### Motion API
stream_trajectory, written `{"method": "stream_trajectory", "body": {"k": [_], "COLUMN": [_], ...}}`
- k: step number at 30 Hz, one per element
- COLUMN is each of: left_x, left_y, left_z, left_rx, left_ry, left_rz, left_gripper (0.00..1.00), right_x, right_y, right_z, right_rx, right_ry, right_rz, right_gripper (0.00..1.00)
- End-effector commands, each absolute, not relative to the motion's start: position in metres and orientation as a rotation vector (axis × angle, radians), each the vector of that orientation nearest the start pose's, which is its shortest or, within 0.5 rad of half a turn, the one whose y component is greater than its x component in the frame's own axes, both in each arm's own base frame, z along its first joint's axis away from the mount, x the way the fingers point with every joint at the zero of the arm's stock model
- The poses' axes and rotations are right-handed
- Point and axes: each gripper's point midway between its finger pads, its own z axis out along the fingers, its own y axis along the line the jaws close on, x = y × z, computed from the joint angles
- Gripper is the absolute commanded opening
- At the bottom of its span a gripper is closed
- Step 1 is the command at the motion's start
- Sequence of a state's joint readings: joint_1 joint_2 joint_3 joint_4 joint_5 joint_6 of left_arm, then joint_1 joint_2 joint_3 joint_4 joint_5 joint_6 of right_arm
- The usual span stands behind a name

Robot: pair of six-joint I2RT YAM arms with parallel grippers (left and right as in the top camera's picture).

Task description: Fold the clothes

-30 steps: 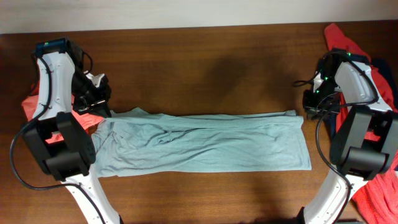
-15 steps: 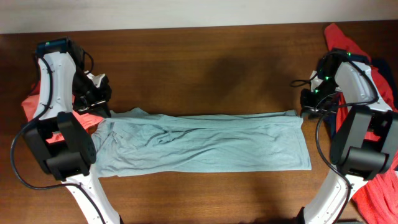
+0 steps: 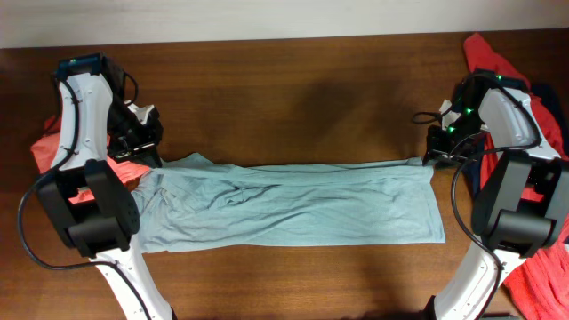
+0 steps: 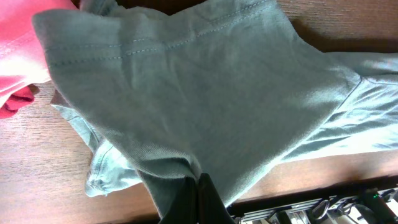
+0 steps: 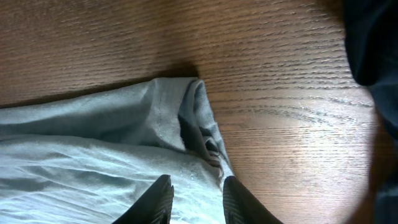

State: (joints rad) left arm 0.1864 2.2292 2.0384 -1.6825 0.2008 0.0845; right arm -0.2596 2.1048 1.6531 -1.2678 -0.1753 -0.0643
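Note:
Only the left gripper holds the T-shirt's folded edge and the folded edge's other corner is loose, so the right gripper should pinch that corner before both grippers pull the edge closer.
A pale grey-blue T-shirt, one of the clothes, lies folded lengthwise in a long band across the wooden table. My left gripper is at its upper left end, shut on a fold of the shirt's fabric; in the left wrist view the gripper pinches the cloth, which drapes away from it. My right gripper hovers over the upper right corner. Its fingers stand apart, and the gripper is open over the hem corner, which lies flat on the wood.
Coral-red garments lie at the back right, the front right and under the left arm. A navy piece sits by the right arm and fills the right edge of the right wrist view. The table's back edge meets a pale wall.
My right gripper has opened wider over the shirt's upper right corner, shifting slightly left. The left gripper stays shut on the fabric.

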Motion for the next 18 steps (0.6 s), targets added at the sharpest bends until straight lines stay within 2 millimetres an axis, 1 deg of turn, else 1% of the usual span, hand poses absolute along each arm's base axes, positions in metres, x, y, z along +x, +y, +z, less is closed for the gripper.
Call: {"method": "stream_trajectory", "body": {"k": [1, 4, 7, 9, 12, 13, 15, 18], "left_x": [0.363, 0.362, 0.362, 0.362, 0.361, 0.361, 0.361, 0.362], "left_y": [0.035, 0.035, 0.034, 0.034, 0.034, 0.034, 0.034, 0.034], "left_z": [0.113, 0.113, 0.113, 0.113, 0.113, 0.113, 0.113, 0.113], "left_rx": [-0.233, -0.234, -0.232, -0.231, -0.232, -0.232, -0.231, -0.231], "left_ry": [3.354, 3.358, 3.358, 3.358, 3.36, 3.36, 3.36, 3.359], "left_rz": [-0.375, -0.376, -0.376, -0.376, -0.377, -0.377, -0.377, -0.376], "left_gripper": [0.0, 0.0, 0.0, 0.0, 0.0, 0.0, 0.0, 0.0], "right_x": [0.365, 0.362, 0.36, 0.36, 0.361, 0.36, 0.359, 0.358], "right_y": [-0.064, -0.063, -0.063, -0.063, -0.065, -0.067, -0.074, -0.081], "right_z": [0.061, 0.056, 0.051, 0.05, 0.05, 0.049, 0.048, 0.047], "right_rx": [0.315, 0.319, 0.32, 0.32, 0.319, 0.318, 0.317, 0.317], "right_ry": [3.182, 3.196, 3.2, 3.201, 3.199, 3.204, 3.213, 3.221], "right_rz": [0.331, 0.336, 0.338, 0.333, 0.324, 0.3, 0.238, 0.166], "right_gripper": [0.32, 0.31, 0.26, 0.25, 0.26, 0.26, 0.3, 0.3]}}
